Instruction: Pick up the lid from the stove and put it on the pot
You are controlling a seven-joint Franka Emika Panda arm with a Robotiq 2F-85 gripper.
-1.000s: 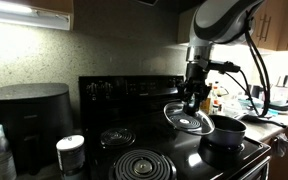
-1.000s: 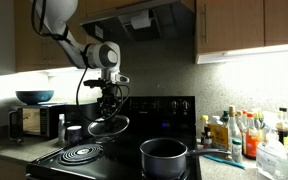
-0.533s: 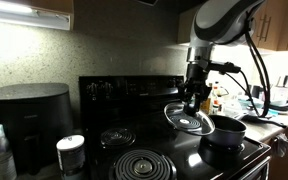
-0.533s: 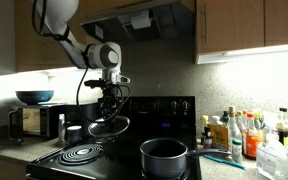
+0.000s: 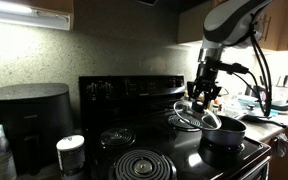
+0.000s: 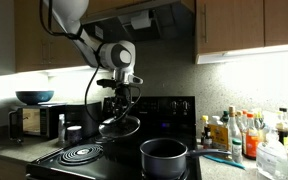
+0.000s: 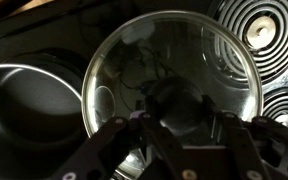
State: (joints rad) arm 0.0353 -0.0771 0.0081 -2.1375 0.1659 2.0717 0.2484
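My gripper is holding the glass lid [image 6: 119, 127] tilted over the stove beside the pot, so it should move the lid across above the pot's opening [image 6: 164, 148] and level it before lowering it.
My gripper [image 5: 204, 95] is shut on the knob of the round glass lid [image 5: 192, 116] and holds it tilted in the air above the black stove [image 5: 134, 150]. The lid also shows in an exterior view [image 6: 119, 127] below the gripper [image 6: 121, 103]. In the wrist view the lid [image 7: 174, 60] fills the middle, with my gripper [image 7: 179, 110] closed around its dark knob. The dark pot [image 5: 224, 133] stands on a burner just beside and below the lid. It shows in an exterior view [image 6: 164, 157] and in the wrist view [image 7: 29, 110] at the left.
A big black rounded cooker [image 5: 26, 115] and a white-capped jar [image 5: 71, 152] stand beside the stove. Spiral coil burners [image 5: 142, 166] lie in front. Bottles [image 6: 239, 133] crowd the counter past the pot. A microwave with a blue bowl [image 6: 34, 97] stands at the far side.
My gripper has carried the lid sideways toward the pot. The lid now hangs closer to the pot's rim.
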